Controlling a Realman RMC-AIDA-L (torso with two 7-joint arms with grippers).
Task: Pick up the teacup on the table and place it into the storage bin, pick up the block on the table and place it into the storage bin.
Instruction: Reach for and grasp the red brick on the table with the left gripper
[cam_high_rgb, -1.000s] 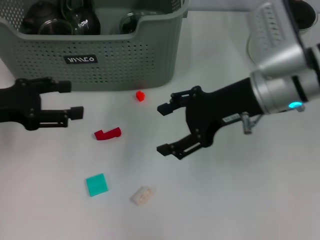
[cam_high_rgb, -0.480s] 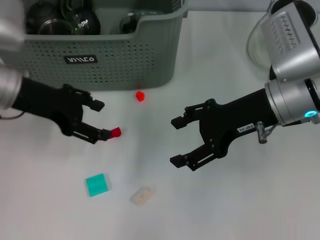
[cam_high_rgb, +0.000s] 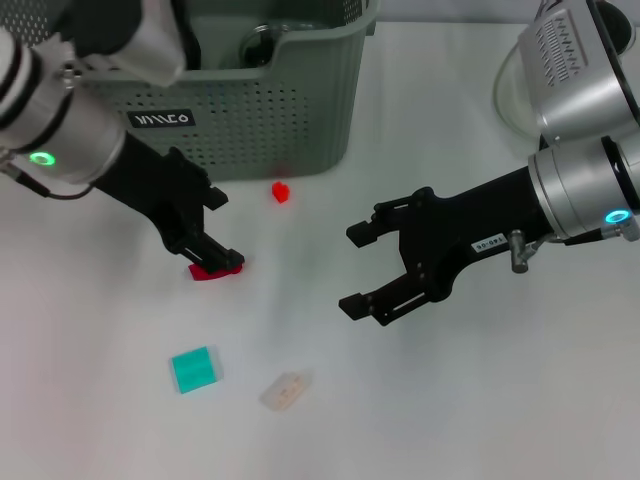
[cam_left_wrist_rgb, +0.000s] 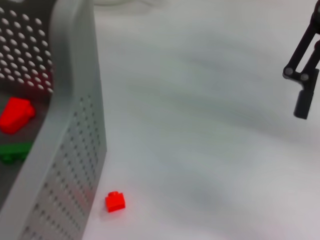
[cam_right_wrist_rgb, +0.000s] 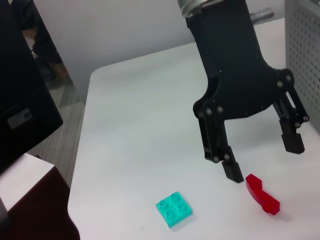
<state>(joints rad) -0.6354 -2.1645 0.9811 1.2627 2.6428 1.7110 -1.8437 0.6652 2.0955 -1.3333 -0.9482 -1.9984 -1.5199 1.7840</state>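
Note:
I should keep lowering my left gripper, with its open fingers spread across the red curved block's narrow width (cam_high_rgb: 207, 273), until they are on either side of its middle (cam_high_rgb: 216, 272), and then close them.
The grey-green storage bin (cam_high_rgb: 270, 120) stands at the back left, with a glass vessel (cam_high_rgb: 265, 42) inside it. No teacup is in view on the table. A red curved block (cam_high_rgb: 215, 268) lies in front of the bin. My left gripper (cam_high_rgb: 221, 229) is open right over it, one fingertip (cam_right_wrist_rgb: 232, 172) beside the block's end (cam_right_wrist_rgb: 261, 194), not holding it. A small red block (cam_high_rgb: 281, 191) sits by the bin wall (cam_left_wrist_rgb: 75, 125). My right gripper (cam_high_rgb: 354, 269) hovers open and empty at mid-table.
A teal block (cam_high_rgb: 193, 369) and a beige block (cam_high_rgb: 286, 390) lie nearer the front. Red (cam_left_wrist_rgb: 15, 114) and green (cam_left_wrist_rgb: 15, 151) blocks rest inside the bin. A white round object (cam_high_rgb: 510, 95) sits at the back right.
My left arm has swung in from the left edge and brought its open gripper above the red curved block. The right gripper drifted slightly rightward, still open.

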